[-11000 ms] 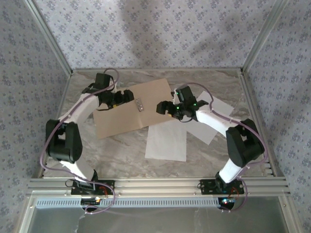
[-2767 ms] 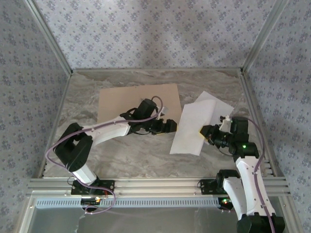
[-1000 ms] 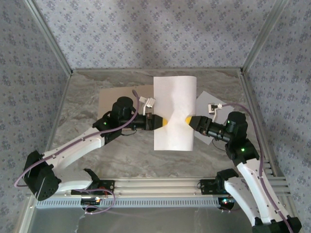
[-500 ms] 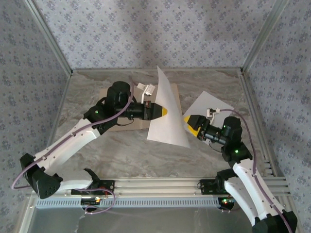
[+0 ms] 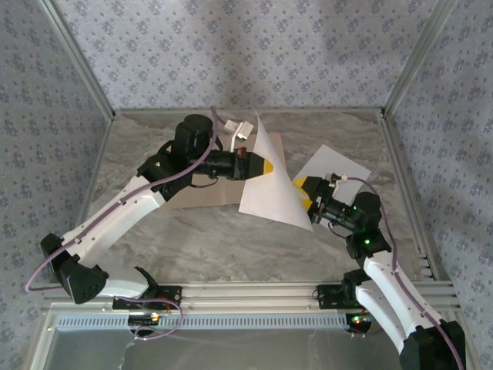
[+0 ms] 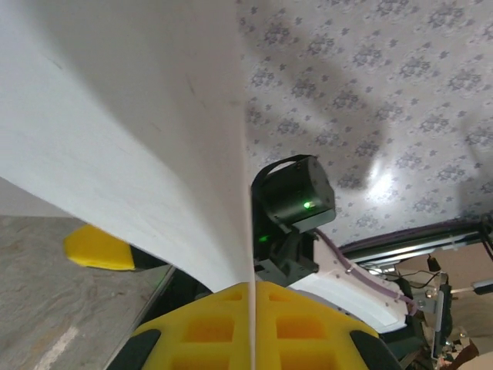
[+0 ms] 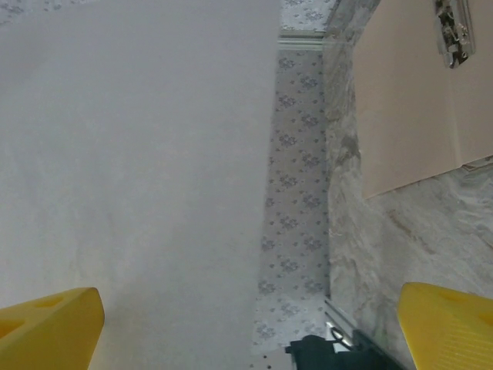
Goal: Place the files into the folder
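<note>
Next, I take the opposite edge (image 5: 294, 193) with my right gripper and carry it over, because my left gripper holds the file sheet's edge (image 5: 266, 173) nearest the folder and its arm covers the folder.
My left gripper (image 5: 266, 166) is shut on the edge of one white file sheet (image 5: 277, 193), which hangs tilted on edge above the table. In the left wrist view the yellow pads (image 6: 308, 327) pinch the sheet (image 6: 115, 116) with no gap. My right gripper (image 5: 306, 194) stands wide open just right of the sheet's lower corner, apart from it; its yellow fingers (image 7: 46, 324) frame the sheet (image 7: 131, 154). The tan folder (image 5: 202, 196) lies open under the left arm, its metal clip (image 7: 454, 31) showing. A second file sheet (image 5: 333, 166) lies flat at the right.
The marble table (image 5: 231, 239) is boxed in by patterned walls and aluminium posts (image 5: 77, 58). A metal rail (image 5: 246, 293) runs along the near edge between the arm bases. The left arm reaches across the folder's left half.
My right gripper has let go of the sheet, opened wide and drawn back right. The left gripper moved right, shut on the sheet and lifted it, so it hangs tilted.
</note>
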### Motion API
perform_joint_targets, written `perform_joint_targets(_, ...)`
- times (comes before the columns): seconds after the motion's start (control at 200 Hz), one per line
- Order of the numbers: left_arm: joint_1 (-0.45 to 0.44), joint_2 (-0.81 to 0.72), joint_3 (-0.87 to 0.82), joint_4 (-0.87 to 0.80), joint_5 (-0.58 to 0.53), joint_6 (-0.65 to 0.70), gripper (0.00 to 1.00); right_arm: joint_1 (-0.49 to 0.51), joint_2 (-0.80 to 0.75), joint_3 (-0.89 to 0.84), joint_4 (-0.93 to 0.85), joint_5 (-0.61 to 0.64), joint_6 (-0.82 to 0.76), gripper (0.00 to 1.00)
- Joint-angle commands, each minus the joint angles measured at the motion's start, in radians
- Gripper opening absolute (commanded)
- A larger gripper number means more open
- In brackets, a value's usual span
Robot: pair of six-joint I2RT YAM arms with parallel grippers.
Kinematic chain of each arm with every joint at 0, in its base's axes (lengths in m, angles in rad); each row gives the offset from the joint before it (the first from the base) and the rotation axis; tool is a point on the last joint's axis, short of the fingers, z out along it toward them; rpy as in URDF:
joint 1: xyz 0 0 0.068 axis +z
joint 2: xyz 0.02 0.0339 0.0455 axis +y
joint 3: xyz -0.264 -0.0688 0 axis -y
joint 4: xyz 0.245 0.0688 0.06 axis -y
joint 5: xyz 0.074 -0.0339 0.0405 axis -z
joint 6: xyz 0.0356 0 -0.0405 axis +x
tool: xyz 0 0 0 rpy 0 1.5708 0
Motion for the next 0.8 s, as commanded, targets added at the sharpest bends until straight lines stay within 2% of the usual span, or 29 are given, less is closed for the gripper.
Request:
perform_joint_targets(0.0,0.004,0.003,0.026,0.050,0.053,-0.040,0.01,-0.013,-0.007,-0.015,0.116,-0.025,0.092,1.00)
perform_joint_targets(0.075,0.019,0.005,-0.006,0.081,0.092,-0.079,0.01,-0.019,-0.002,-0.015,0.178,-0.038,0.127,1.00)
perform_joint_targets(0.18,0.039,-0.016,-0.112,0.219,0.128,-0.165,0.01,-0.023,0.009,0.002,0.286,-0.055,0.191,1.00)
perform_joint_targets(0.265,0.058,-0.021,-0.170,0.239,0.154,-0.184,0.00,-0.023,0.023,0.036,0.333,-0.093,0.206,1.00)
perform_joint_targets(0.325,0.072,-0.031,-0.206,0.233,0.167,-0.186,0.00,-0.026,0.024,0.055,0.331,-0.117,0.194,0.96)
perform_joint_targets(0.56,0.159,-0.097,-0.265,0.063,0.217,-0.080,0.01,-0.027,0.016,0.066,0.322,-0.158,0.161,0.82)
perform_joint_targets(0.695,0.175,-0.114,-0.238,-0.054,0.221,0.000,0.01,-0.026,0.010,0.082,0.269,-0.172,0.120,0.73)
perform_joint_targets(0.795,0.180,-0.125,-0.232,-0.077,0.228,0.027,0.01,-0.026,0.010,0.106,0.218,-0.193,0.085,0.68)
